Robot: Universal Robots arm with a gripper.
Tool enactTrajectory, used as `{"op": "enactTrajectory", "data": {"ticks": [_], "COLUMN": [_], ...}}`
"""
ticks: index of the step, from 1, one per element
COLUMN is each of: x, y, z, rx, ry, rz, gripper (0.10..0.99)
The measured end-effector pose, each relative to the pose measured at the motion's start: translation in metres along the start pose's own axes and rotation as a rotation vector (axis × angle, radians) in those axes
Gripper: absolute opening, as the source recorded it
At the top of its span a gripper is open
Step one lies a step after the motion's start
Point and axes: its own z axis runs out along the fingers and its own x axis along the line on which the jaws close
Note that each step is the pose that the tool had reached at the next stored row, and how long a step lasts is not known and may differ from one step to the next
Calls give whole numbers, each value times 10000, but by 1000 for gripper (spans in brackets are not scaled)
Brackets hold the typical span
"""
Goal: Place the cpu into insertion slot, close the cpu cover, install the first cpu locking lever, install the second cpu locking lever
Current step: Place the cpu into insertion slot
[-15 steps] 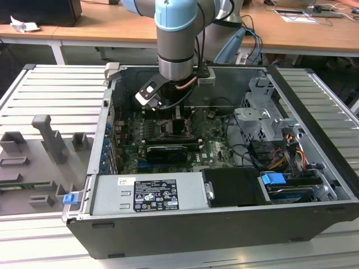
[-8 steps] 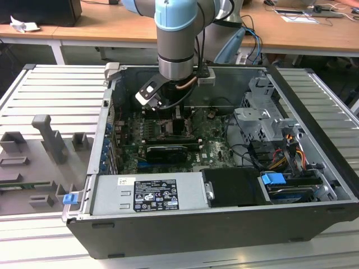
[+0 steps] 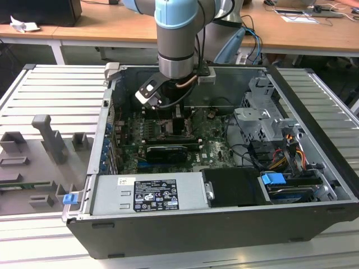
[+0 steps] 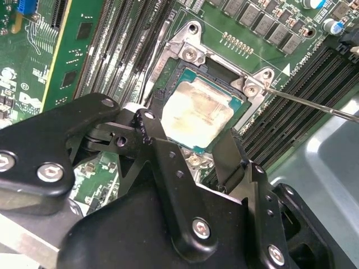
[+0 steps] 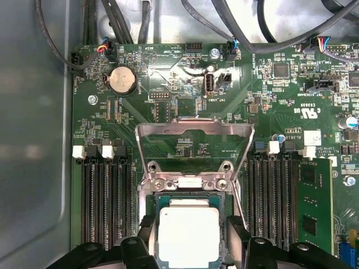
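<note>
The cpu cover [image 5: 194,128] surrounds an open window [image 5: 189,147], so the cover will swing down and leave the cpu's pale side in view when the robot's gripper pushes it.
The cpu [image 5: 188,235] lies flat in the insertion slot [image 5: 189,182], pale face up; it also shows in the second wrist view [image 4: 196,115]. The cpu cover [image 5: 193,130] stands swung up on its hinge beyond the slot, its window showing the green board behind. My gripper [image 5: 189,240] hovers just over the chip, open, one black finger [image 5: 145,232] on each side of it and a small gap to its edges. A thin silver locking lever [image 4: 314,105] sticks out free beside the slot. In the exterior view the gripper [image 3: 174,120] reaches down into the computer case.
Long black memory slots [image 5: 104,202] flank the socket on both sides. A coin battery [image 5: 122,80] and cables [image 5: 247,33] lie beyond the cover. The case holds a power supply [image 3: 148,193], a drive cage [image 3: 263,120] and a black card [image 3: 162,151]. A grey fixture tray [image 3: 45,151] sits at the exterior view's left.
</note>
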Motion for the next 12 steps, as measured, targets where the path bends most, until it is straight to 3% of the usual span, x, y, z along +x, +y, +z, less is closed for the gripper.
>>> {"op": "enactTrajectory", "data": {"ticks": [11,12], "x": [-3,-3], "y": [2,2], "z": [32,33], "rx": [2,1], "ry": [-14,-13], "rz": [-1,-1], "gripper": [604,533]}}
